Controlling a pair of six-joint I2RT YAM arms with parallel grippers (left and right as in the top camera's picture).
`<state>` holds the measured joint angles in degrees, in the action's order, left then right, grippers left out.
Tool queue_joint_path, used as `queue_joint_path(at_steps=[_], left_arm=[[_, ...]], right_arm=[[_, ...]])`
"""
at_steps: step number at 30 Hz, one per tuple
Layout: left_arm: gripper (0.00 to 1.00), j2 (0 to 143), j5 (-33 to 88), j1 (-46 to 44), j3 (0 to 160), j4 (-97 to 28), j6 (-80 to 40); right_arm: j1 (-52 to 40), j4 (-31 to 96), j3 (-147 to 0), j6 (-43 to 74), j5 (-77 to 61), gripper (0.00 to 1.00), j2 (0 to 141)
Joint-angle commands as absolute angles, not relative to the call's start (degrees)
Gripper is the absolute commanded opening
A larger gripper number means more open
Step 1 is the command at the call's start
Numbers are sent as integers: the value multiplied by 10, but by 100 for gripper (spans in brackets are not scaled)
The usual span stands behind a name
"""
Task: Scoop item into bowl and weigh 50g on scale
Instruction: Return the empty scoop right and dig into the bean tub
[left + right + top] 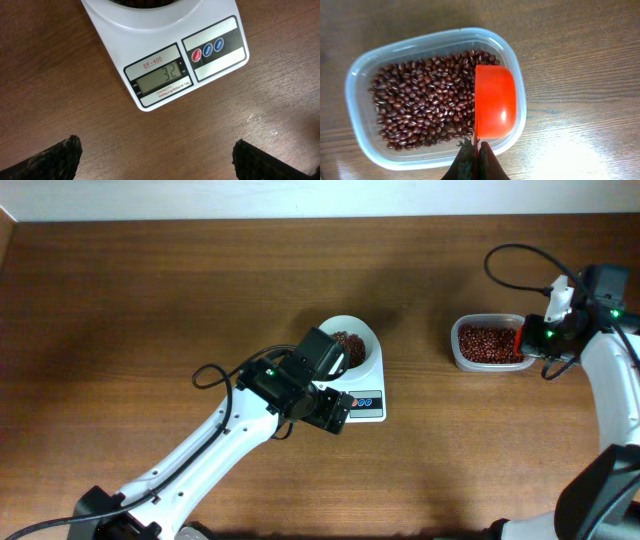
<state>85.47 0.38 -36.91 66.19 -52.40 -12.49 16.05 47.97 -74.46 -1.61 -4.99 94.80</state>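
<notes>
The red scoop's cup [497, 102] is standing on its side at the end of the container. Next, my right gripper pushes it into the beans [487, 344] toward the scale and then levels it.
The white scale [366, 402] stands mid-table and its display [161, 79] reads 32. The white bowl [368, 346] sits on it with some red-brown beans [350, 346] inside. My left gripper [155, 160] hovers open and empty over the table just in front of the scale. More beans [425, 105] fill a clear plastic container [365, 67] at the right [482, 344]. My right gripper [476, 159] is shut on the handle of a red scoop [493, 102], whose cup lies turned on its side in the container's right end.
A black cable [515, 265] loops above the right arm beyond the container. The left arm [215, 440] stretches from the front left edge toward the scale. Bare wooden table surrounds both.
</notes>
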Motion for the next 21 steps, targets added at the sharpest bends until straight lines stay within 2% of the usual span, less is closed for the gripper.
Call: queue_joint_path(at_steps=[1,5,9,17,21], left_arm=[[99,845,0,-371,657,-523,-128],[99,845,0,-371,657,-523,-128],[99,845,0,-371,657,-523,-128],[99,845,0,-371,657,-523,-128],[99,845,0,-371,657,-523,-128]], right_arm=[[143,477,-749,-30,5,4,989],[131,478,-749,-30,-2,4,1028],[131,469,-749,-30,-124,4,1042],[162,447,-748,-30,-215,4,1082],[204,425,-748,-30,-326,4,1091]])
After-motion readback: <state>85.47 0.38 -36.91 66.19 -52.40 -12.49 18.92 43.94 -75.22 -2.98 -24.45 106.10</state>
